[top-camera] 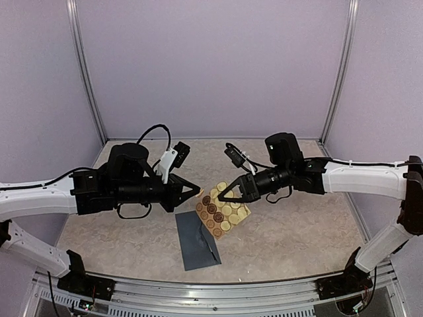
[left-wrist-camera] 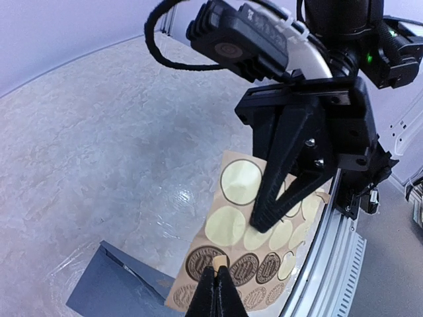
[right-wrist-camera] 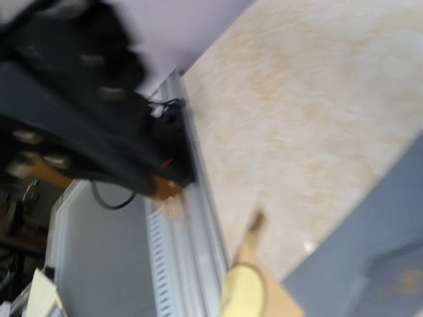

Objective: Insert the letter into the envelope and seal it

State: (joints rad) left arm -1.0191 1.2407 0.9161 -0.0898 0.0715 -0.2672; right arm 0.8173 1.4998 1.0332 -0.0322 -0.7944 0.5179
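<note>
I should put the sticker sheet in my right gripper [top-camera: 213, 221] aside first, because it hangs over the envelope. My right gripper should then press the sticker on my left gripper [top-camera: 200, 192].
The slate blue-grey envelope [top-camera: 197, 240] lies flat on the table near the front, with its corner showing in the left wrist view [left-wrist-camera: 112, 285]. The letter is out of view. Partly over the envelope hangs a tan sheet of round gold and brown stickers [top-camera: 225, 207]. My left gripper [top-camera: 197, 192] hovers above the sheet's left end, shut on a small gold sticker [left-wrist-camera: 217, 263]. My right gripper [top-camera: 221, 196] faces it from the right, shut on the sticker sheet [left-wrist-camera: 231, 228], holding the sheet up off the table. The right wrist view is blurred and its own fingers do not show.
The table is beige marble-patterned, with lilac walls on three sides. An aluminium rail [top-camera: 211, 290] runs along the front edge. Black cables [top-camera: 153, 134] loop over both wrists. In the right wrist view the envelope [right-wrist-camera: 383, 238] and the sheet's corner [right-wrist-camera: 254, 290] show beside the rail.
</note>
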